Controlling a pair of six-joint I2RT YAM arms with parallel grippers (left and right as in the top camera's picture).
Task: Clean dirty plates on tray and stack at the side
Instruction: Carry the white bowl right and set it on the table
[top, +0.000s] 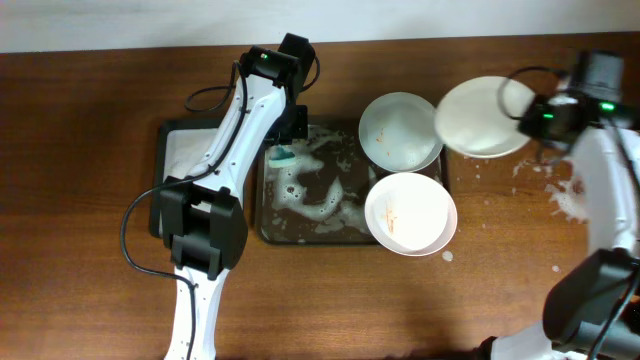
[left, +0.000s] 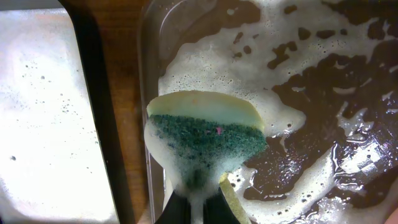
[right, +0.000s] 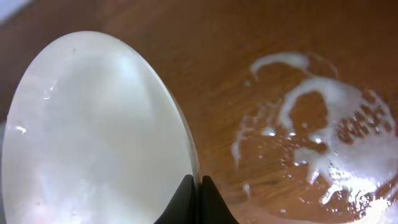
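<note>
The cream-white plate (top: 480, 115) is clean and the foamy wood (top: 568, 199) beside the tray is open, so the robot's right gripper should go on carrying the plate until it rests there.
The dark tray (top: 268, 232) sits mid-table, full of foamy water. A mint-green plate (top: 400, 130) lies on its far right part. A white bowl (top: 410, 213) with orange smudges lies on its near right part. My left gripper (top: 286, 148) is shut on a green-and-yellow sponge (top: 283, 156) over the tray's far left corner. In the left wrist view the sudsy sponge (left: 205, 134) hangs from the jaws (left: 194, 208) above the tray (left: 323, 81). My right gripper (top: 527, 115) is shut on the rim of a cream-white plate (top: 485, 115), held right of the tray. The right wrist view shows this plate (right: 93, 137) tilted in the jaws (right: 199, 202).
A smaller black tray (top: 165, 160) with a smooth, flat white inside stands left of the big tray and also shows in the left wrist view (left: 93, 106). Foam puddles lie on the wood at the right (top: 570, 195), below the held plate (right: 323, 137).
</note>
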